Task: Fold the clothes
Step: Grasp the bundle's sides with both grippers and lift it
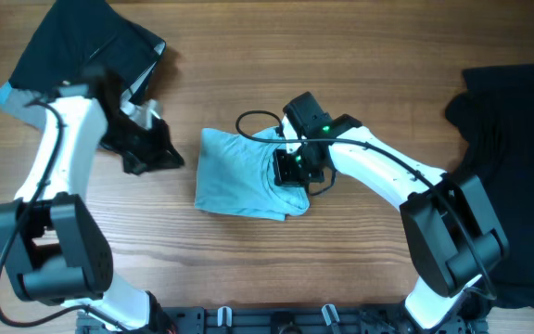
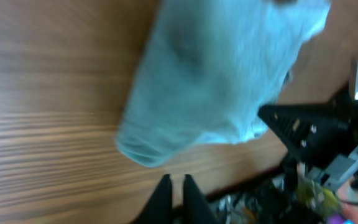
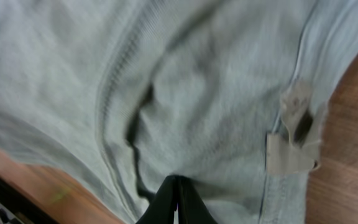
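Observation:
My left gripper falls short of the T-shirt's edge point(image 1: 201, 172), so my right gripper should swing the T-shirt over so that my left gripper can take it to the black garment point(image 1: 91, 48).
The pale light-blue T-shirt point(image 1: 239, 181) lies folded into a compact bundle at the table's middle. My right gripper point(image 1: 291, 167) rests on its right part. In the right wrist view the fingertips point(image 3: 176, 185) are pressed together, with the shirt's fabric point(image 3: 216, 93) puckered at them, near the collar seam and a beige label point(image 3: 294, 146). My left gripper point(image 1: 160, 153) is over bare wood just left of the shirt. In the left wrist view its fingers point(image 2: 176, 186) are almost together and hold nothing, a little short of the shirt's edge point(image 2: 216, 81).
A black garment with a pale patch point(image 1: 82, 46) lies at the back left, partly under the left arm. A larger pile of black clothes point(image 1: 517, 148) covers the right side. The right arm's black wrist point(image 2: 309, 130) shows in the left wrist view.

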`<action>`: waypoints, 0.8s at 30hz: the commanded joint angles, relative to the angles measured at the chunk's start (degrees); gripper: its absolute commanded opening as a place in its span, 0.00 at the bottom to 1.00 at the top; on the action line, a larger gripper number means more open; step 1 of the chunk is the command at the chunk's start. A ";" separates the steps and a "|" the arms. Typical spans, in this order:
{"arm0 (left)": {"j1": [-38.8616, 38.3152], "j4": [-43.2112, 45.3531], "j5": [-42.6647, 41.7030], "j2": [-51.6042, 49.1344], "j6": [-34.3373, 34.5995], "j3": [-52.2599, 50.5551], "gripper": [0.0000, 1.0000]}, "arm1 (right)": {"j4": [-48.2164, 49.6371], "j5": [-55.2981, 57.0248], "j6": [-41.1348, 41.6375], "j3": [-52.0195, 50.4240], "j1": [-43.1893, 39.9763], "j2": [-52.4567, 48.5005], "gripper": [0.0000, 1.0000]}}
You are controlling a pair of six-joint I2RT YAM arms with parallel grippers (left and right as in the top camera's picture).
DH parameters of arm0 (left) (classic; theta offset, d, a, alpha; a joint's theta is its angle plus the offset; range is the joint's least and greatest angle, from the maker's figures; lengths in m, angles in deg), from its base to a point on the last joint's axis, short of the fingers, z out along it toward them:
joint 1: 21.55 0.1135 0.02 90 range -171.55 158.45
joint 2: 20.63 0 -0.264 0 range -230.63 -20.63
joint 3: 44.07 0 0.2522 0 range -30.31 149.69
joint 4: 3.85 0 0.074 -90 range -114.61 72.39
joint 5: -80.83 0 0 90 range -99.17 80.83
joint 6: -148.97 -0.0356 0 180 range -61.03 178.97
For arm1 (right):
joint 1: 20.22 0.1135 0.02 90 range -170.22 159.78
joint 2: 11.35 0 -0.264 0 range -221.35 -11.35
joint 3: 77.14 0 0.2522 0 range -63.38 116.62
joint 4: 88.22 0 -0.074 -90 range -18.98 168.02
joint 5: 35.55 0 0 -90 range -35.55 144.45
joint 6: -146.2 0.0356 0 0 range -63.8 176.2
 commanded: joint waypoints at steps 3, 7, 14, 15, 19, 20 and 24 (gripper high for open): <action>-7.08 6.40 -6.27 0.96 -0.35 -8.15 0.04 | 1.07 -2.14 0.83 0.02 -0.98 0.42 0.04; -11.26 16.33 -4.07 0.94 11.34 -15.69 0.04 | -0.46 -2.38 0.70 0.04 -2.80 1.09 0.04; -11.85 29.33 10.23 0.94 30.03 -27.71 0.04 | -2.05 -2.32 -1.20 0.04 -3.52 4.52 0.04; -11.47 30.82 11.93 0.94 30.73 -28.06 0.04 | -1.99 -2.34 -1.22 0.04 -3.52 5.11 0.04; -9.70 38.82 14.60 0.94 30.75 -27.98 0.04 | -1.53 -2.36 -2.62 0.04 -3.52 7.56 0.04; -9.07 42.49 15.02 0.94 30.75 -27.91 0.04 | -1.22 -2.34 -2.62 0.04 -3.52 8.28 0.04; -7.67 51.89 15.02 0.94 30.25 -26.25 0.05 | 1.18 -2.38 -2.54 0.04 -3.41 8.87 0.04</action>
